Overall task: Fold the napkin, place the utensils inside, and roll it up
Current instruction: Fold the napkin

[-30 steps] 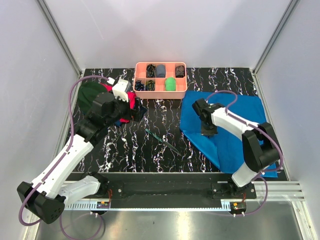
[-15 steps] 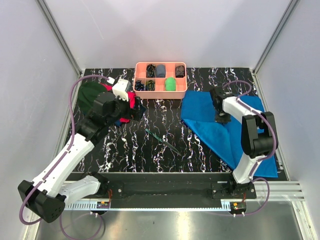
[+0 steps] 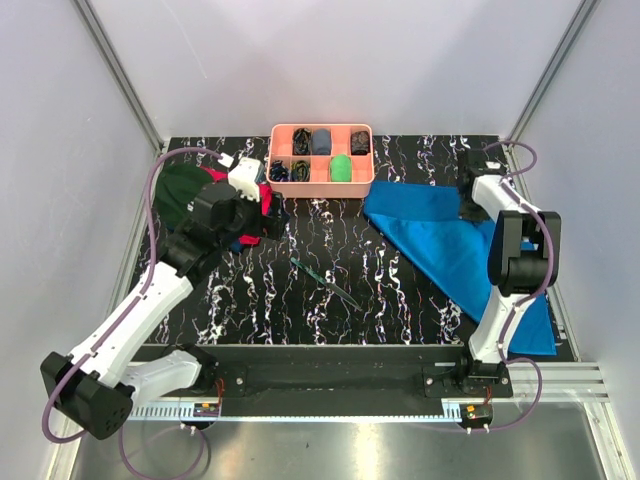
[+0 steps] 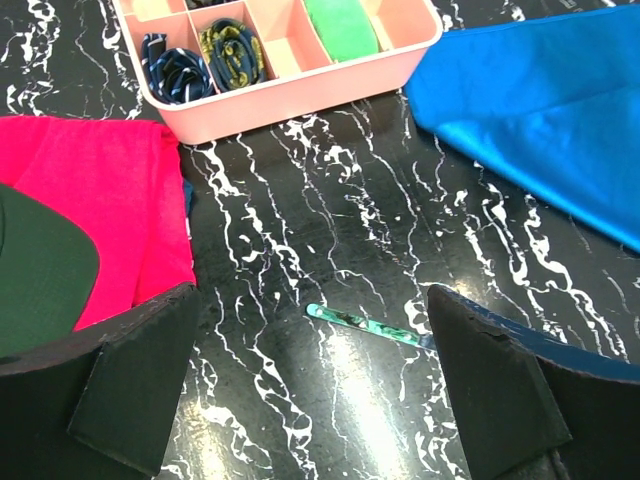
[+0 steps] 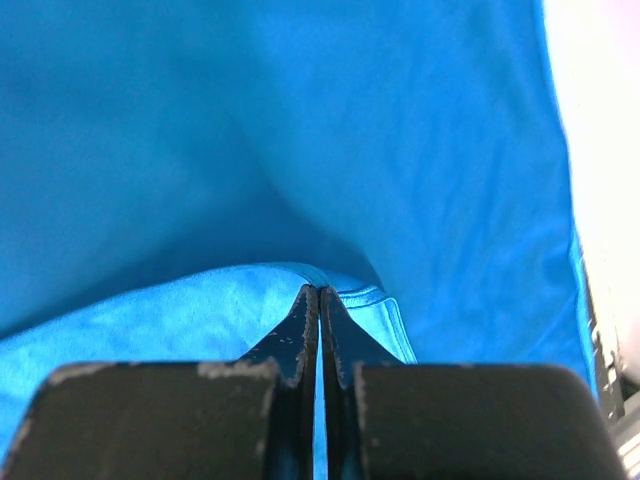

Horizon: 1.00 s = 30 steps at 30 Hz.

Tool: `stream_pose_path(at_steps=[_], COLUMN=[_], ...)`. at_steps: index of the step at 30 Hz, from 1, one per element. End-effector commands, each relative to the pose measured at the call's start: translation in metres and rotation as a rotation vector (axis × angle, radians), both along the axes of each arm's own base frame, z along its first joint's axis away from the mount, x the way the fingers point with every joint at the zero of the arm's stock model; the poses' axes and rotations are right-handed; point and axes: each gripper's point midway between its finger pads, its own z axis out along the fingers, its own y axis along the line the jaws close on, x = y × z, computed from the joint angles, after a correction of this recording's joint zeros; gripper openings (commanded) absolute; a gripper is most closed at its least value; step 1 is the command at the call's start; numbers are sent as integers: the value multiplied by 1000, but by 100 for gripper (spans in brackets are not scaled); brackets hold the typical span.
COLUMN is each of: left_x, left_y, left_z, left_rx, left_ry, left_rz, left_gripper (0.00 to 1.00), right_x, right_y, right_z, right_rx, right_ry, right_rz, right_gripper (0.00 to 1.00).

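Note:
My right gripper is pinching the napkin's corner above the napkin's smooth lower layer. I should keep bringing that corner toward the napkin's far corner until the two corners meet.
The bright blue napkin lies on the right of the black marbled table, partly folded into a triangle. My right gripper is shut on a corner of the napkin, held at the far right near the tray end. The teal-green utensils lie on the table centre; one end shows in the left wrist view. My left gripper is open and empty, over the red cloth's edge, left of the utensils.
A pink tray with small rolled items stands at the back centre. A red cloth and a dark green cap lie at the back left. Grey walls close in both sides.
My right gripper has pulled the napkin's corner from the middle of the cloth to the far right back, folding it over. The left arm shifted slightly.

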Motion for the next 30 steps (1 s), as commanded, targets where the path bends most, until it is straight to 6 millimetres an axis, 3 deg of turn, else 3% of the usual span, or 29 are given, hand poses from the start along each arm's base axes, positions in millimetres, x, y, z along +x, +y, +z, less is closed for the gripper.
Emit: stream_pose_path(at_steps=[1, 11, 16, 30], left_x=[13, 24, 28, 39], left_y=[5, 8, 9, 17], left_z=[13, -3, -11, -25], left_rx=[8, 47, 74, 131], left_ry=[-73, -65, -51, -36], left_rz=[33, 53, 61, 90], left_gripper=[99, 99, 99, 99], right_x=[24, 64, 75, 108], right_y=[-35, -79, -98, -123], right_z=[7, 16, 5, 1], right_rx=[-72, -117, -108, -123], right_ry=[-38, -96, -94, -131], right_rz=[-42, -99, -119, -129], right_gripper=[0, 0, 0, 0])
